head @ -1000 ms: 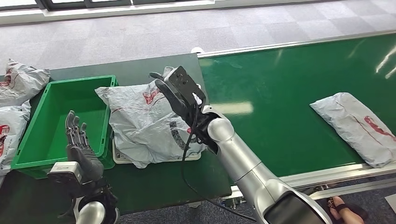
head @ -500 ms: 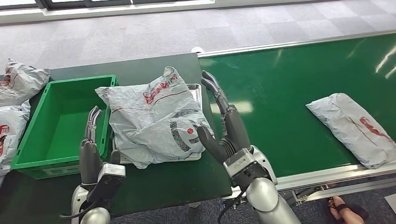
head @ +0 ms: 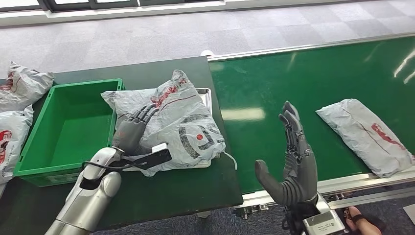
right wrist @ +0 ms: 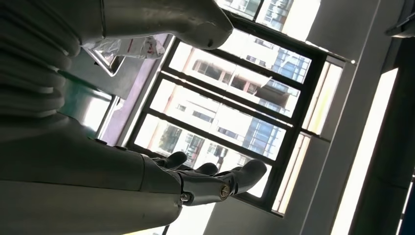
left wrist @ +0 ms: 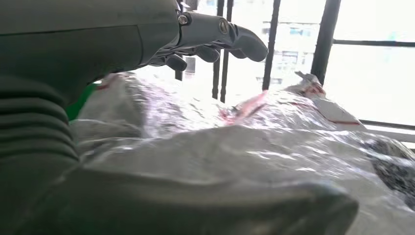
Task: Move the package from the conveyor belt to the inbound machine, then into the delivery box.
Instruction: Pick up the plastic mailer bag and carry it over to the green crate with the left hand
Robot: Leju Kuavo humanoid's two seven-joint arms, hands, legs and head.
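Observation:
I can see a white string (head: 232, 159) sticking out from the package's corner (head: 221, 148). The string will drag along over the metal tray when I carry the package away.
A crumpled grey package (head: 181, 122) with red print lies on the inbound machine's metal tray (head: 207, 93), on the dark table. My left hand (head: 131, 133) lies against the package's left side, near the green box. Its fingers are stretched out and spread over the wrapping. In the left wrist view those fingers (left wrist: 220, 34) hover just above the package (left wrist: 254, 147), with nothing gripped. My right hand (head: 293, 166) stands open and upright, with its four fingers close together and its thumb apart, over the near edge of the conveyor belt (head: 274, 88). It is well clear of the package.
The green delivery box (head: 68, 88) stands left of the tray. A second grey package (head: 364, 134) lies on the belt at the right. Two more packages (head: 22, 85) (head: 10, 132) lie left of the box. The belt's metal rail (head: 352, 181) runs along the front.
My right hand has pulled back from the package to the belt's near edge. My left hand has moved forward onto the package's left side. The belt's far package has drifted slightly left.

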